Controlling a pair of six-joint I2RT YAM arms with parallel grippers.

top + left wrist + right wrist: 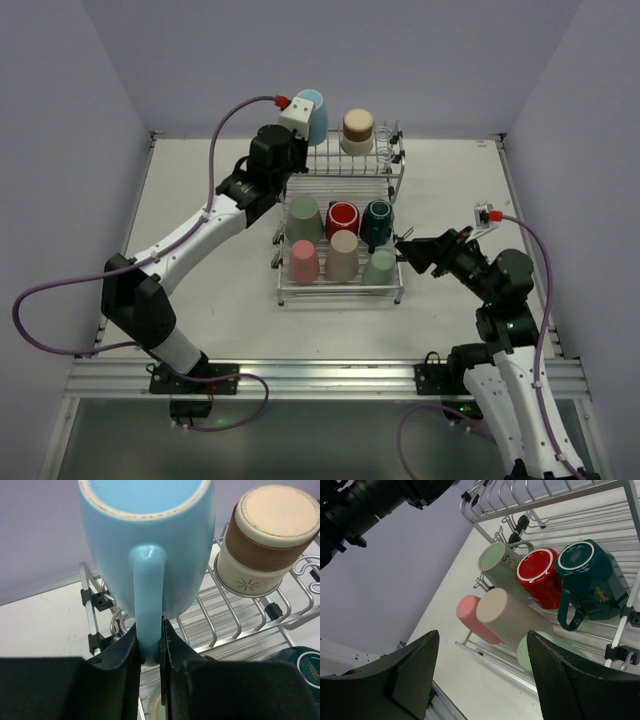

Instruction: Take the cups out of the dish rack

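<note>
My right gripper should keep going toward the mug's rim and close there, as the rim is free while my left gripper holds the light blue mug's handle [149,595].
My left gripper [302,130] [150,650] is shut on the handle of the light blue mug [312,113] [145,520] and holds it upside down over the left end of the dish rack's [340,291] upper shelf [235,625]. The tan-brown cup [357,130] [270,540] stands inverted on that shelf. On the lower tray [620,630] lie the sage green [303,218] [497,562], red [342,216] [540,575], dark teal [377,221] [590,575], pink [303,261] [472,615], beige [343,256] [510,615] and mint green [380,267] [525,652] cups. My right gripper [410,250] [483,635] is open and empty just right of the tray.
The rack stands mid-table between both arms. White table surface [220,300] lies left of the rack and in front of it. Grey walls close in the back and sides. A metal rail [320,378] runs along the near edge.
</note>
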